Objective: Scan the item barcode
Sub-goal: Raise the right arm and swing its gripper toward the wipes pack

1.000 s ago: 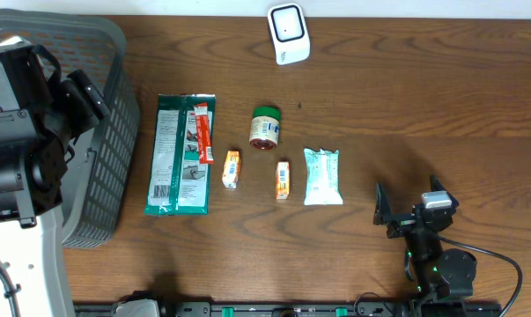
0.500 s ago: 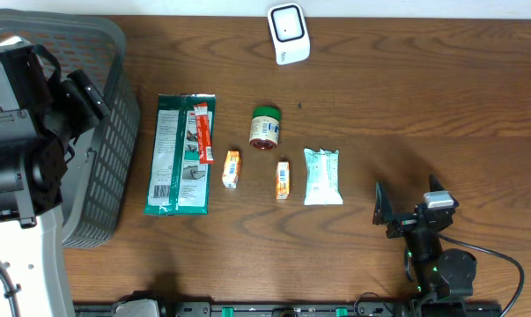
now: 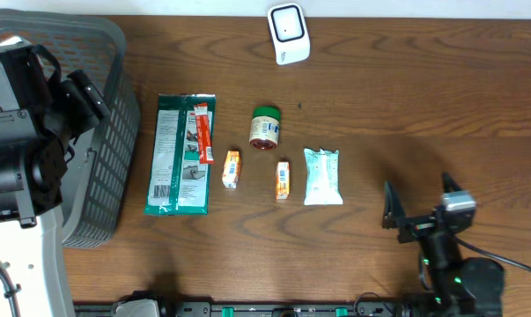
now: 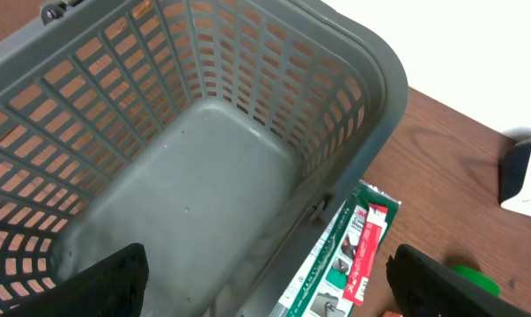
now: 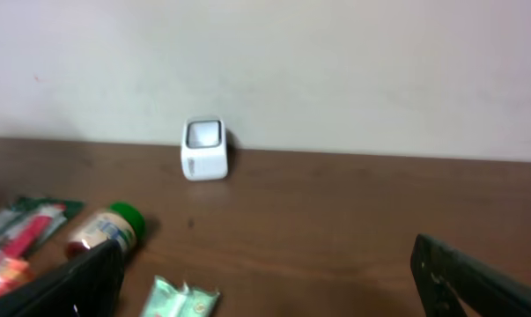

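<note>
My right gripper is pointing at the wall [image 5: 335, 79] beyond the pale green pouch, so I should tip my right gripper down and move it to the pouch [image 3: 322, 178].
The white barcode scanner [image 3: 288, 33] stands at the table's far edge; the right wrist view shows the scanner [image 5: 203, 148] against the wall. Several items lie mid-table: a green packet [image 3: 181, 154] with a red strip, a green-lidded jar [image 3: 265, 128], two small orange packets [image 3: 232, 168] [image 3: 283, 179] and a pale green pouch [image 3: 322, 176]. My right gripper [image 3: 421, 204] is open and empty, right of the pouch near the front edge. My left gripper [image 4: 269, 291] hangs open and empty over the grey basket [image 4: 371, 114], by its right wall.
The grey basket [image 3: 106, 158] fills the left side, with the left arm's bulk over it. The green packet [image 4: 340, 255] lies just right of the basket wall. A light wall rises behind the table's far edge.
My right gripper has shifted a little to the right and risen. The left arm and all items have stayed put.
</note>
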You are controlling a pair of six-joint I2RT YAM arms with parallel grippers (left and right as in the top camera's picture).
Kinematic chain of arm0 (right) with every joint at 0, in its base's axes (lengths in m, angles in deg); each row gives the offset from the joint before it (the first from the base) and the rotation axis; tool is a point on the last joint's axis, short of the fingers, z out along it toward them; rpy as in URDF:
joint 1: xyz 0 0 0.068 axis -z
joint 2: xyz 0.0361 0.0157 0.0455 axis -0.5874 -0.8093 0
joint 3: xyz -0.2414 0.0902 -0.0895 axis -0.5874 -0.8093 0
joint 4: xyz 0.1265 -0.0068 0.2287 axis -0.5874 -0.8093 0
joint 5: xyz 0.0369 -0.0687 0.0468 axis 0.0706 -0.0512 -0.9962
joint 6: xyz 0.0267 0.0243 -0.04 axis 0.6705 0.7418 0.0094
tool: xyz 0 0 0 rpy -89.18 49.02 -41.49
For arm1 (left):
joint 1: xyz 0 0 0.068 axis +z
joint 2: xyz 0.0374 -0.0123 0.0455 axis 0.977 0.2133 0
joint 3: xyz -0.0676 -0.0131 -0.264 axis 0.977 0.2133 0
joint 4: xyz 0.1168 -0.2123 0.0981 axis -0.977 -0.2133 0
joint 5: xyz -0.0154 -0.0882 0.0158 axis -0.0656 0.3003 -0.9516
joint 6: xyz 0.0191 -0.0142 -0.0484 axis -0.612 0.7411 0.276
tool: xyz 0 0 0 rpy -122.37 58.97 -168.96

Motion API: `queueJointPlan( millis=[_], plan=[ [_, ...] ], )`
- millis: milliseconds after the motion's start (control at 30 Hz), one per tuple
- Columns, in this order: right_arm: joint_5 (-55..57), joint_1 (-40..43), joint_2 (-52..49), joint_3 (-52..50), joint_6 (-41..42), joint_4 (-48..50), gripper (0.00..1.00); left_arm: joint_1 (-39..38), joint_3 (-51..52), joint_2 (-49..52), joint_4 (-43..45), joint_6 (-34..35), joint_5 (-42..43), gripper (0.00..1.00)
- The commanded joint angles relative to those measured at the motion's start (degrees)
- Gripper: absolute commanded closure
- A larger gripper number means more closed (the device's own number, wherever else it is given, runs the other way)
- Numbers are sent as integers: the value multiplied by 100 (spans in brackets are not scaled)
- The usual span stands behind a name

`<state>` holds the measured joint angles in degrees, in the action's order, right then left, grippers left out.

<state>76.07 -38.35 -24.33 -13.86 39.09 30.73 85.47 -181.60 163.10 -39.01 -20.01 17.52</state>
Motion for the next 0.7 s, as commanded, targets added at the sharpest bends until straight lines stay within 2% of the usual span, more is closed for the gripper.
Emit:
queueJointPlan(
  millis=[0, 333, 667],
  plan=[
    [-107, -70, -553, 997, 251, -306, 1, 28, -31, -4, -17, 9, -94, 12],
    [-1099, -70, -2496, 3735, 247, -2205, 1, 28, -31, -4, -17, 9, -94, 12],
    [-1740, -70, -5073, 6057, 247, -5007, 1, 28, -31, -4, -17, 9, -92, 12]
  ],
)
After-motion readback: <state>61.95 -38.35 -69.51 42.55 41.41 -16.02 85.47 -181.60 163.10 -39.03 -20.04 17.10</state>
